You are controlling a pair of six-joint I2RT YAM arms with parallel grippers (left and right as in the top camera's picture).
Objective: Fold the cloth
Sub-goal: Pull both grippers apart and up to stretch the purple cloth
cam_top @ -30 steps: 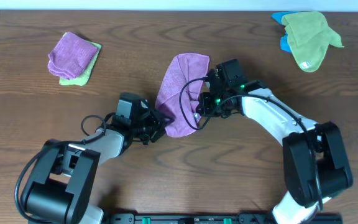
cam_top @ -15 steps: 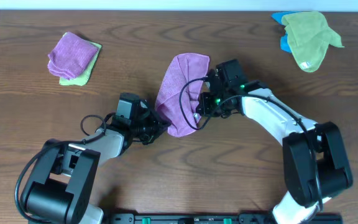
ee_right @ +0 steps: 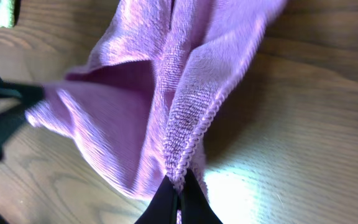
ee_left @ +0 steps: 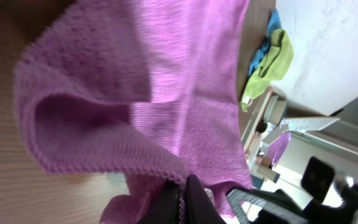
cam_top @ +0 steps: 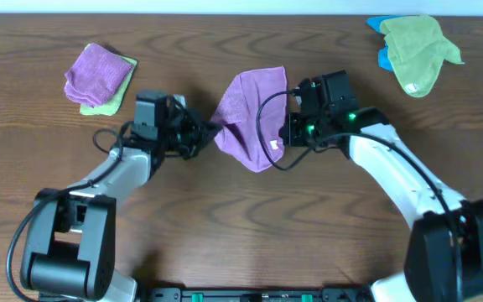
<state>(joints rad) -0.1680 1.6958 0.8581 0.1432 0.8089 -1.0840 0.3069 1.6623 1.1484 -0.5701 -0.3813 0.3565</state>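
The purple cloth (cam_top: 246,134) is sagging and bunched up between my left gripper and right gripper. Both should lift it, pull the hem (ee_right: 211,121) tight and lay the cloth down flat before they fold it.
A purple cloth (cam_top: 250,113) hangs at the table's middle, held between my two grippers with its lower part sagging. My left gripper (cam_top: 210,132) is shut on the cloth's left edge; the left wrist view shows the hem (ee_left: 166,124) pinched between the black fingertips (ee_left: 182,193). My right gripper (cam_top: 288,127) is shut on the cloth's right edge; the right wrist view shows the doubled hem (ee_right: 185,137) pinched between the fingertips (ee_right: 179,190) above the wood.
A folded purple cloth on a green one (cam_top: 99,77) lies at the back left. A green cloth over a blue one (cam_top: 415,46) lies at the back right. Cables trail from both arms over the table.
Both grippers have moved away from me and lifted the cloth. The left gripper went up and left, the right one up and right, so the cloth is spread wider.
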